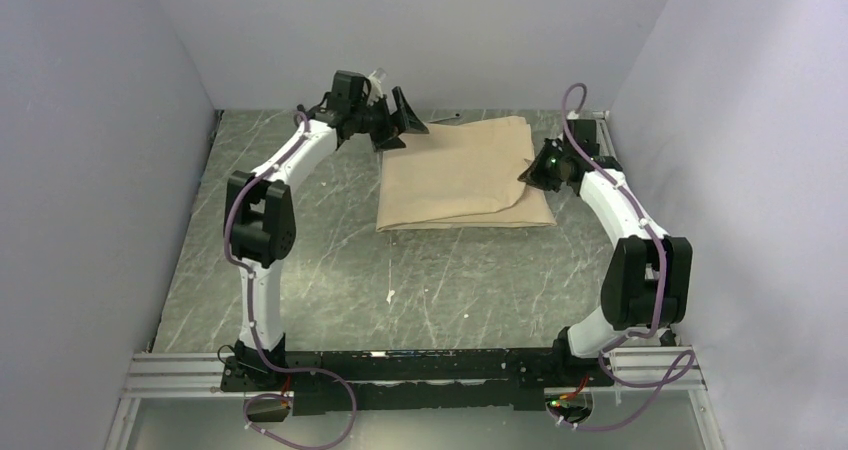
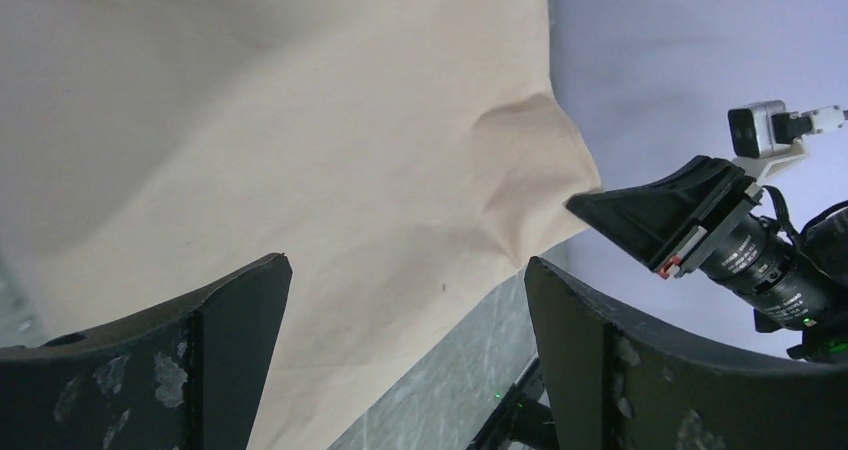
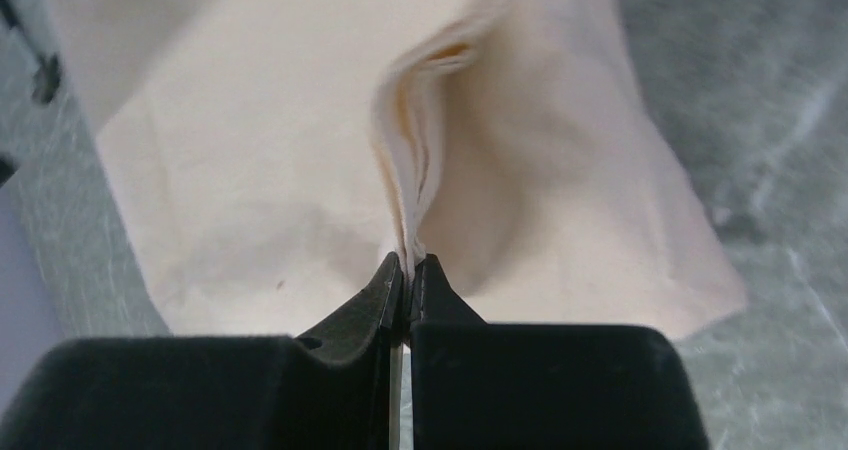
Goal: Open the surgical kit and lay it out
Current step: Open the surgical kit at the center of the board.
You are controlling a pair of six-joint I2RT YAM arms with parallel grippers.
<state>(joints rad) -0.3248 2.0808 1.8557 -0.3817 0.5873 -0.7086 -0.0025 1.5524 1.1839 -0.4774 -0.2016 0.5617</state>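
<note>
The robot's right gripper is pinching the wrap sheet's raised fold, so its open left gripper should carry on going in over the sheet until the fold comes up to the left gripper's fingers.
The tan wrap sheet of the surgical kit lies folded over at the back middle of the table. The tray, clamps, tweezers and gauze pads are hidden. My right gripper is shut on a raised fold of the wrap sheet at its right edge; the pinched fold stands up between the jaws. My left gripper is open and empty at the sheet's far left corner, just above it. In the left wrist view the sheet fills the frame between the open fingers, with the right gripper holding its edge.
The grey marbled table top is walled by pale lilac panels on three sides. A thin dark tool lies by the back wall behind the sheet. Small white specks lie in front of the sheet. An aluminium rail runs along the near edge.
</note>
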